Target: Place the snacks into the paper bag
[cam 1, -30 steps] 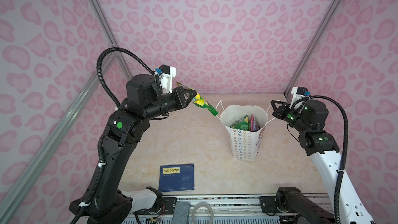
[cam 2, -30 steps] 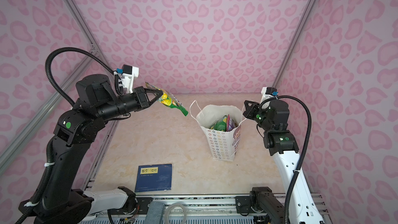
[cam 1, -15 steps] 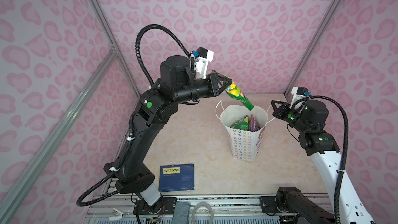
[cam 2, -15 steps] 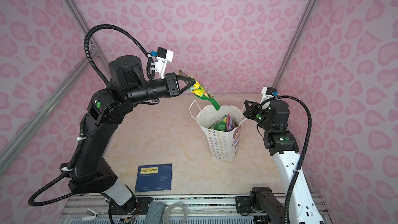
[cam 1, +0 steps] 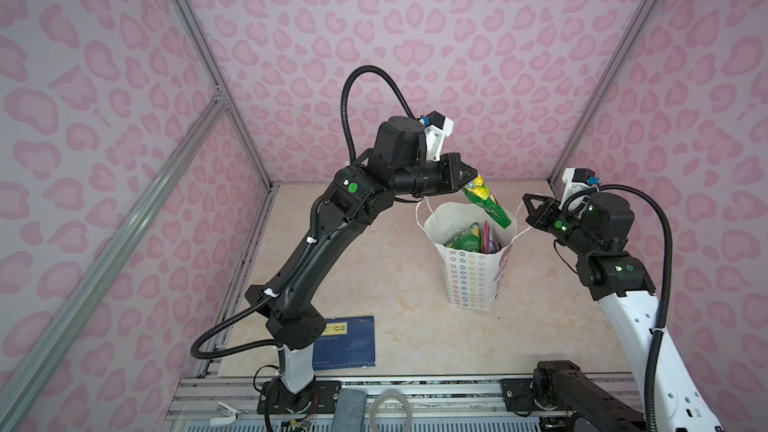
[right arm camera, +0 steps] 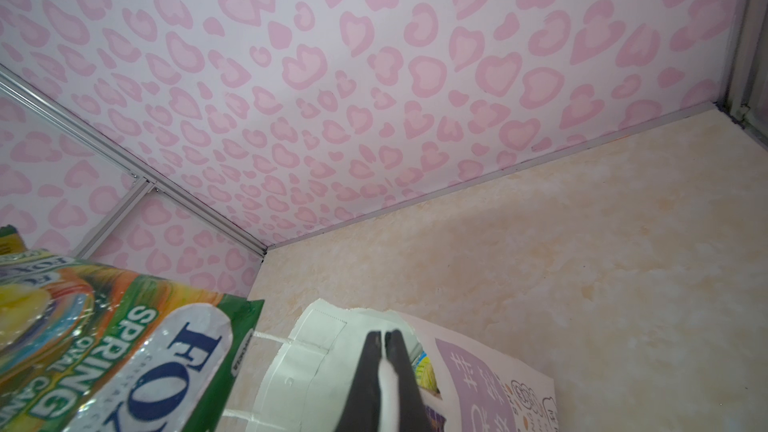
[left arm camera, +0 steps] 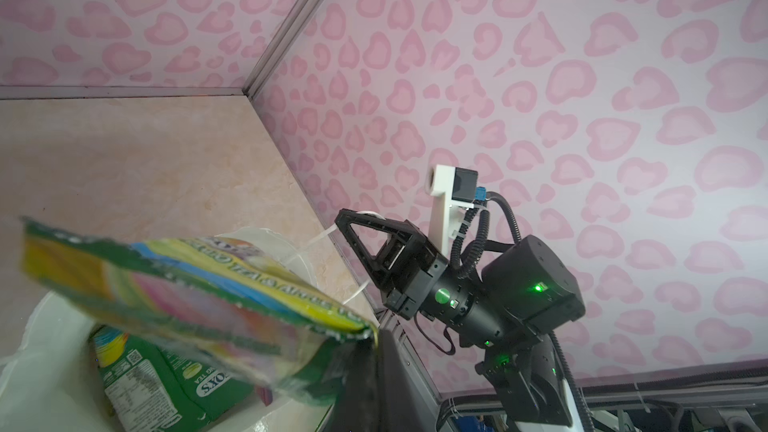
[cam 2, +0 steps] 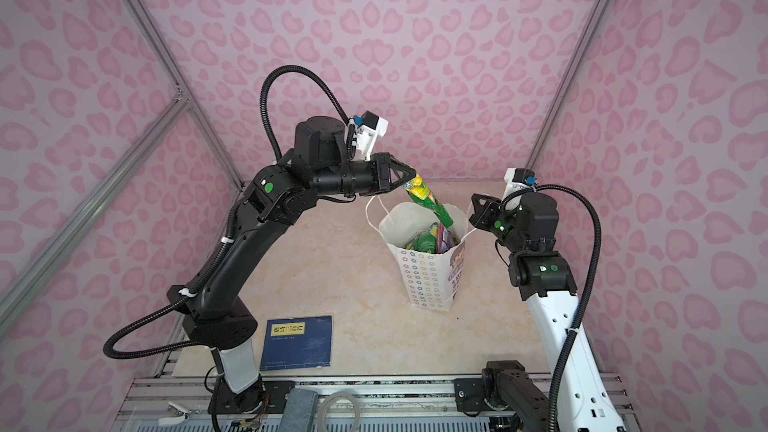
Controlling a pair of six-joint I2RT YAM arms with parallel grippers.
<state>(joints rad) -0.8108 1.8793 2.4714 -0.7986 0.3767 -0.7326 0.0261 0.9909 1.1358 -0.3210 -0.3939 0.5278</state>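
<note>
The green-yellow packet's lower end (cam 1: pixel 501 216) hangs over the paper bag's opening, so the packet should keep going down in my left gripper until it meets the snacks inside (cam 1: pixel 473 239).
The white paper bag (cam 1: pixel 471 280) (cam 2: pixel 424 284) stands upright at mid-table with several snacks (cam 1: pixel 469 238) (cam 2: pixel 428 238) inside. My left gripper (cam 1: pixel 471 174) (cam 2: pixel 411 172) is shut on the top edge of a green-yellow snack packet (cam 1: pixel 488 203) (cam 2: pixel 432 201). The packet hangs slanted, its lower end over the bag's mouth. In the left wrist view the held packet (left arm camera: pixel 187 284) covers a green FOX'S packet (left arm camera: pixel 166 384) in the bag. My right gripper (cam 1: pixel 526 201) (cam 2: pixel 476 201) (right arm camera: pixel 384 334) is shut on the bag's right cord handle at the rim (right arm camera: pixel 316 351).
A flat dark-blue book (cam 1: pixel 345 342) (cam 2: pixel 299 342) lies near the front edge, by the left arm's base. Pink patterned walls close in the back and both sides. A tape ring (cam 1: pixel 390 409) rests on the front rail.
My left arm has swung right and forward, carrying the packet from left of the bag to over its mouth. The right arm and the bag have not moved.
</note>
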